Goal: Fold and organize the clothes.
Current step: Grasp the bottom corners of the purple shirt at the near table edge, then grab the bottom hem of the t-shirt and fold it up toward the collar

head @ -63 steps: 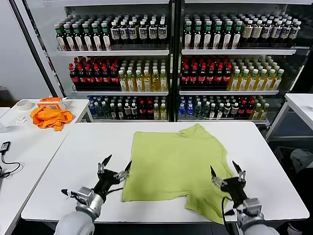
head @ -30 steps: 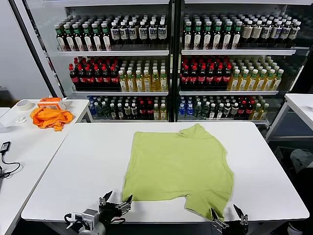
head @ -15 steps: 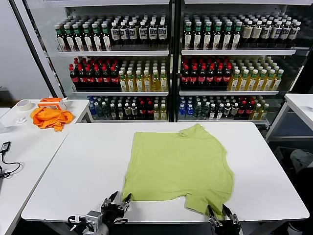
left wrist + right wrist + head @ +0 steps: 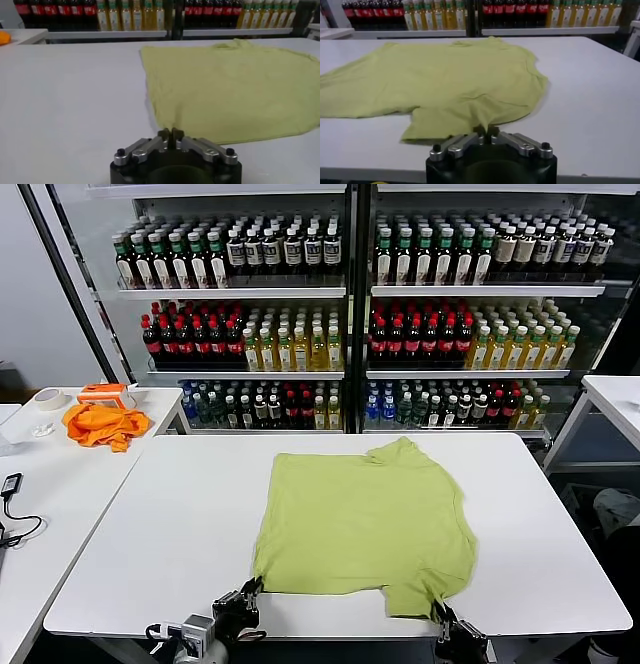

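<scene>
The sleeve (image 4: 410, 599) sticks out toward the table's front edge, so my left gripper and my right gripper should raise the shirt's near side (image 4: 320, 583) and fold it over the shirt.
The light yellow-green T-shirt (image 4: 362, 519) lies mostly flat on the white table (image 4: 180, 514), partly folded, with one sleeve near the front right. My left gripper (image 4: 250, 589) is shut on the shirt's front left corner at the table's front edge; the left wrist view shows the cloth (image 4: 230, 85) pinched in that gripper (image 4: 170, 132). My right gripper (image 4: 441, 614) is shut on the front right sleeve edge; the right wrist view shows the cloth (image 4: 445, 80) pinched in that gripper (image 4: 485, 131).
A bright orange cloth (image 4: 100, 424) and a tape roll (image 4: 46, 397) lie on a side table at the left. Drink coolers (image 4: 350, 314) stand behind the table. Another white table (image 4: 615, 399) stands at the right.
Both grippers dropped to the table's front edge, moved in to the shirt's near edge and closed on it. The front corners have shifted slightly.
</scene>
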You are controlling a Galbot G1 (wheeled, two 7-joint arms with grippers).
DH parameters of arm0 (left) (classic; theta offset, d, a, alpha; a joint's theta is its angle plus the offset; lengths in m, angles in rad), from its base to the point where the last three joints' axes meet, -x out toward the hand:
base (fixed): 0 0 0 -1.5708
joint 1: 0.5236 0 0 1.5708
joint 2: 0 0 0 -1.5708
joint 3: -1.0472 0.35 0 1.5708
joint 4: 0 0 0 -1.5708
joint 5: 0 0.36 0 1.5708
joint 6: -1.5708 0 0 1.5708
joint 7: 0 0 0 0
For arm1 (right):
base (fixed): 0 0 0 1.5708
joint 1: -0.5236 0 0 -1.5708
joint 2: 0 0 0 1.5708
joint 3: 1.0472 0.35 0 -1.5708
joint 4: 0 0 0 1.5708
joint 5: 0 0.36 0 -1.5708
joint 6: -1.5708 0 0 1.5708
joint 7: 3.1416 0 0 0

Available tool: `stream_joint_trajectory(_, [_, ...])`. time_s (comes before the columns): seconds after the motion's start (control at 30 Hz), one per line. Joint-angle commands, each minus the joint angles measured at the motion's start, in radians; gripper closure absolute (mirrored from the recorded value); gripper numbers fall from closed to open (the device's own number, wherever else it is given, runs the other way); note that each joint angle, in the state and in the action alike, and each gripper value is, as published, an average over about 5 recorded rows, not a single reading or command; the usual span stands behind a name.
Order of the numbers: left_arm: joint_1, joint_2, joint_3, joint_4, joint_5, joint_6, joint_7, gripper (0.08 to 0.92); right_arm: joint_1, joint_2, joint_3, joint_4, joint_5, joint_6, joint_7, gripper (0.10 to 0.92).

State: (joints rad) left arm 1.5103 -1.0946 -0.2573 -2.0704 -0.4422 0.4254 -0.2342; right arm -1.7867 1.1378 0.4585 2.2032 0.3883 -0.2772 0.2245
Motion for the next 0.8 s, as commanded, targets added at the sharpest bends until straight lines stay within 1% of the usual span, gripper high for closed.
stream_joint_trajectory(0.03, [-0.008,0.016,-0.03,-0.028,-0.026,-0.023,0.007,0.918,-0.059,-0.012,0.079,0.171,0.044,-0.044,-0.006,0.916])
stream_joint_trajectory(0.13, [0.019,0.05,-0.089,-0.095,-0.066,-0.002,0.023,0.918,-0.141,-0.009,0.101,0.222,0.04,-0.06,-0.008,0.916])
stream_joint_trajectory(0.27, [0.099,0.099,-0.158,-0.177,-0.083,0.025,0.04,0.918,-0.236,0.0,0.107,0.248,0.005,-0.057,-0.012,0.916])
stream_joint_trajectory(0.47, [0.231,0.137,-0.218,-0.243,-0.079,0.028,0.04,0.918,-0.322,0.005,0.114,0.3,-0.029,-0.053,-0.023,0.916])
stream_joint_trajectory(0.67, [0.336,0.153,-0.245,-0.303,-0.074,0.02,0.023,0.918,-0.256,0.005,0.1,0.3,-0.028,-0.055,-0.017,0.916])
stream_joint_trajectory(0.73, [0.348,0.154,-0.249,-0.314,-0.074,0.016,0.022,0.918,-0.208,-0.004,0.107,0.289,-0.009,-0.071,-0.013,0.916])
stream_joint_trajectory(0.8, [0.333,0.152,-0.247,-0.319,-0.074,0.014,0.023,0.918,-0.148,-0.015,0.112,0.269,0.016,-0.092,-0.01,0.916])
